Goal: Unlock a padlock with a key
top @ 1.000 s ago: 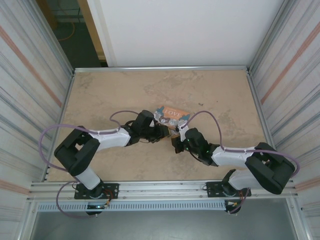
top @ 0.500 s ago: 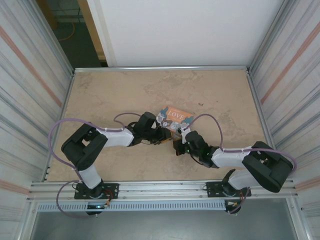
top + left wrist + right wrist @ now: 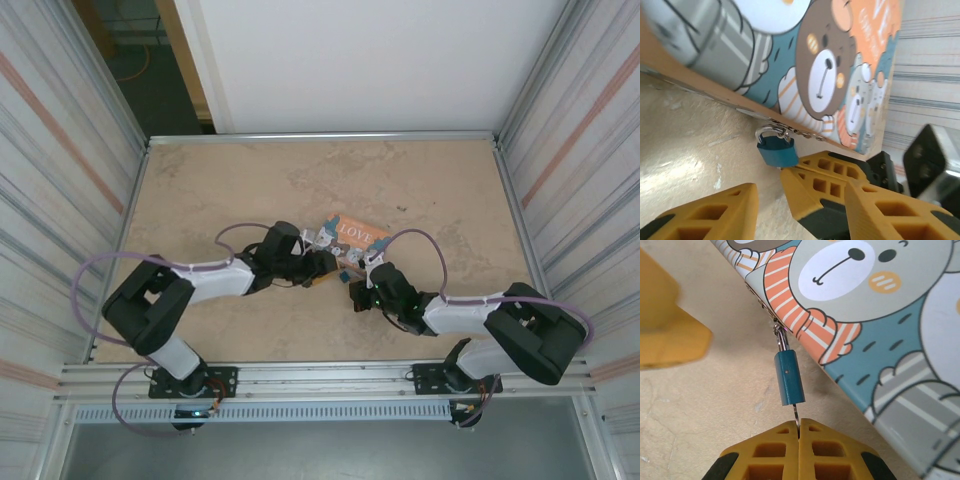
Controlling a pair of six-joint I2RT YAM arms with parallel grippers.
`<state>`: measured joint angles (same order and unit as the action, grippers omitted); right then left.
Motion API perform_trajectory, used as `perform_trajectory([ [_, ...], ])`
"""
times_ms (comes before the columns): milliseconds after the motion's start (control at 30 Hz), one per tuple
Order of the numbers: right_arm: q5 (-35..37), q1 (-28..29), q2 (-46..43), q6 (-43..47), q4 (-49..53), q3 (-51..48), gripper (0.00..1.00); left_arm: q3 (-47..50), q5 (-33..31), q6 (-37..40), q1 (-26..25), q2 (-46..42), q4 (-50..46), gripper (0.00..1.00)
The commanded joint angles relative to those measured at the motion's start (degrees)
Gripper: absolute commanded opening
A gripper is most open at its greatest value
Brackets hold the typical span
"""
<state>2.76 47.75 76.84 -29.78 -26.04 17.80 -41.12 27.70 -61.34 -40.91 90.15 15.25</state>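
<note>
The robot's right gripper on the key [image 3: 796, 413] is blocking the left gripper's path to the padlock, so next the left gripper moves back, goes around and grips the padlock's body [image 3: 789, 377] firmly.
The tiny blue-teal padlock [image 3: 789, 377] hangs by its thin shackle from the clasp on the edge of the cartoon "LOVE" box [image 3: 880, 315]. The thin silvery key [image 3: 797, 415] sticks out of the padlock's bottom, and my right gripper [image 3: 800, 426] is shut on its head. In the left wrist view the padlock [image 3: 776, 151] hangs just beyond my left gripper [image 3: 800, 192], which is open with its orange fingers [image 3: 710, 215] spread on either side of the right gripper's closed fingers [image 3: 812, 187]. From above, both grippers [image 3: 328, 266] [image 3: 352, 284] meet at the padlock [image 3: 343, 275].
The box [image 3: 358, 231] lies flat on the beige tabletop [image 3: 420, 190] just behind both grippers. Metal rails and corrugated walls [image 3: 560, 150] enclose the table on the sides. The left gripper's finger [image 3: 665, 325] shows blurred at the upper left of the right wrist view.
The left arm's elbow has swung and its gripper shifted slightly beside the padlock. The box has slid a little to the right. My right gripper has stayed at the padlock.
</note>
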Motion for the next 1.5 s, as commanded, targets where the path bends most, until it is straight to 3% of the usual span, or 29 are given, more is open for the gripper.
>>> perform_trajectory([
  [0, -1.44, -0.19, -1.70, -2.16, 5.13, 2.06, 0.00, 2.48, -1.98, 2.17, 1.24, -5.72, -1.97, 0.55],
  [200, -6.81, -2.66, -3.99, -6.54, 8.85, 2.68, 0.00, 9.50, -4.79, -0.32, 1.79, -11.57, 4.15, 0.62],
  [533, -15.78, -5.78, -6.74, -13.93, 16.05, 6.15, 0.00, 18.55, -5.55, -10.82, 0.65, -13.18, 19.52, 0.64],
  [867, -20.02, -8.76, -7.77, -22.78, 15.86, 6.66, 0.00, 18.84, -2.47, -17.82, -0.14, -6.80, 28.08, 0.60],
  [1467, -22.42, -9.65, -6.14, -28.87, 12.98, 7.42, 0.00, 18.07, 0.15, -27.20, -1.28, 4.79, 43.70, 0.51],
])
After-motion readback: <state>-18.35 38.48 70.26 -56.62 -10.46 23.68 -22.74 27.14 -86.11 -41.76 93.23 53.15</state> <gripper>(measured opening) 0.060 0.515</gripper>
